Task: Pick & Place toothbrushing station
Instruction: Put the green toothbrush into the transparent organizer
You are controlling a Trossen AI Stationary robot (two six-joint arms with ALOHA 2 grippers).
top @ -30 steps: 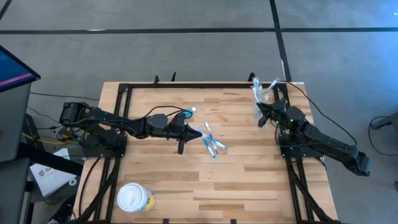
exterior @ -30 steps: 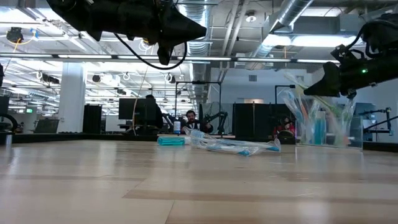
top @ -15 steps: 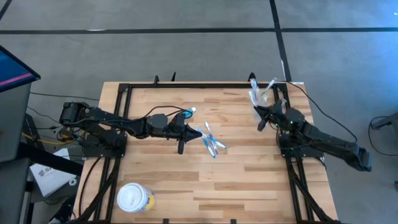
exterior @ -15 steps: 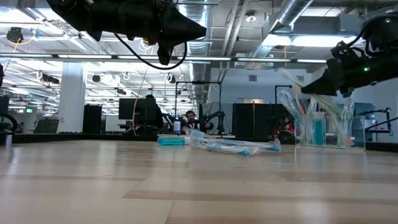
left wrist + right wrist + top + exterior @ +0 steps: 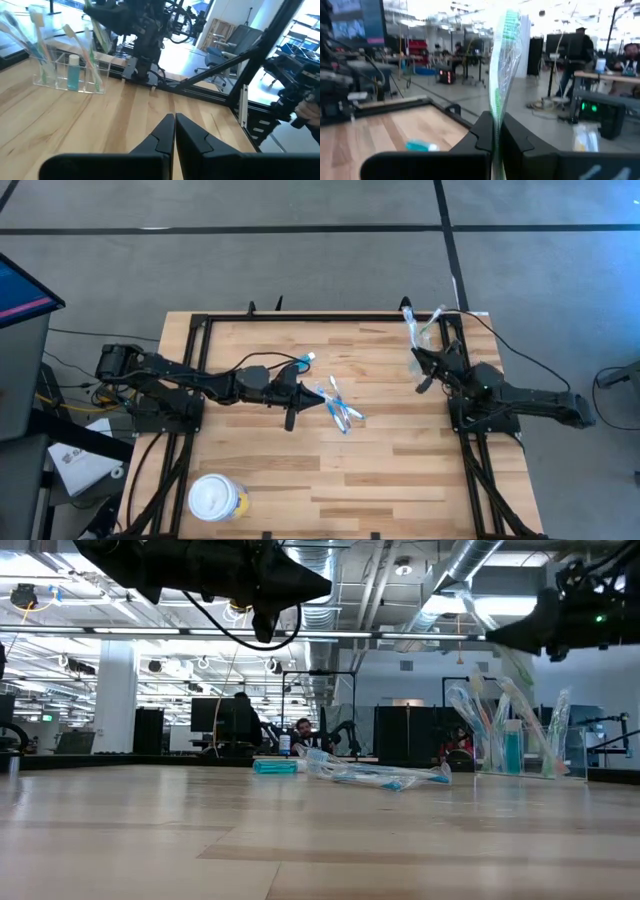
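Next, my left gripper opens and grabs the toothbrush's handle (image 5: 497, 102) first, because the green-bristled toothbrush (image 5: 519, 666) leans in my right gripper and would go into the clear holder crooked.
My right gripper (image 5: 496, 125) is shut on a toothbrush in a clear wrapper (image 5: 502, 60), up at the table's far right (image 5: 420, 368). Just beyond it, a clear holder (image 5: 425, 328) stands on the table with more toothbrushes and a blue tube (image 5: 510, 750) upright in it. My left gripper (image 5: 174, 120) hovers shut and empty over the table's middle (image 5: 320, 393). Several wrapped toothbrushes (image 5: 340, 412) lie flat on the wood right of it. A small blue tube with a white cap (image 5: 303, 361) lies behind it. My right gripper pinches the wrapped toothbrush's handle (image 5: 495, 112) between its two fingers. The fingers lie about level and across the handle. The brush stands steeply tilted, its green-bristled head (image 5: 510, 25) up. Whether its lower end (image 5: 528, 680) is clear of the holder's brushes I cannot tell.
A round yellow tub with a white lid (image 5: 217, 500) stands at the near left edge. A dark metal frame (image 5: 330, 317) runs along the table's far and side edges. Bare wood (image 5: 400, 470) lies between the loose brushes and the near edge.
My right gripper has risen from the tops of the brushes in the holder and tipped upward, carrying the wrapped toothbrush up with it. The right arm's elbow has swung toward the table's far edge.
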